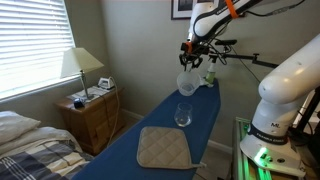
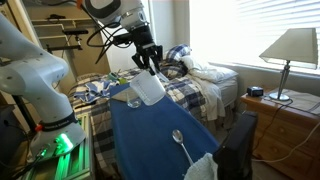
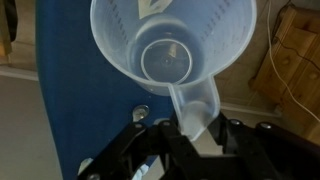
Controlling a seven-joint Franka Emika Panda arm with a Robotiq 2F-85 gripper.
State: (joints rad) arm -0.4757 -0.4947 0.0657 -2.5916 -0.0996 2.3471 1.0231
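The robot's gripper should keep lowering the measuring cup [image 2: 150,89] until the measuring cup's base rests flat, because the measuring cup's opening faces up over a clear part of the blue table [image 2: 145,124].
My gripper [image 3: 192,135] is shut on the handle of a clear plastic measuring cup [image 3: 172,50] and holds it in the air above the far end of a blue table. The cup is tilted, its open mouth facing the wrist camera, and looks empty. In both exterior views the cup [image 1: 188,83] [image 2: 148,88] hangs under the gripper [image 1: 194,62] [image 2: 147,66]. A clear drinking glass [image 1: 183,115] stands upright on the blue table below and nearer. A beige pot holder [image 1: 163,148] lies flat on the blue table's near end.
A metal spoon [image 2: 179,141] lies on the blue table. A bed with plaid covers [image 2: 190,85] stands beside the blue table. A wooden nightstand [image 1: 90,115] carries a lamp [image 1: 82,65]. A green object [image 1: 210,77] sits at the blue table's far end.
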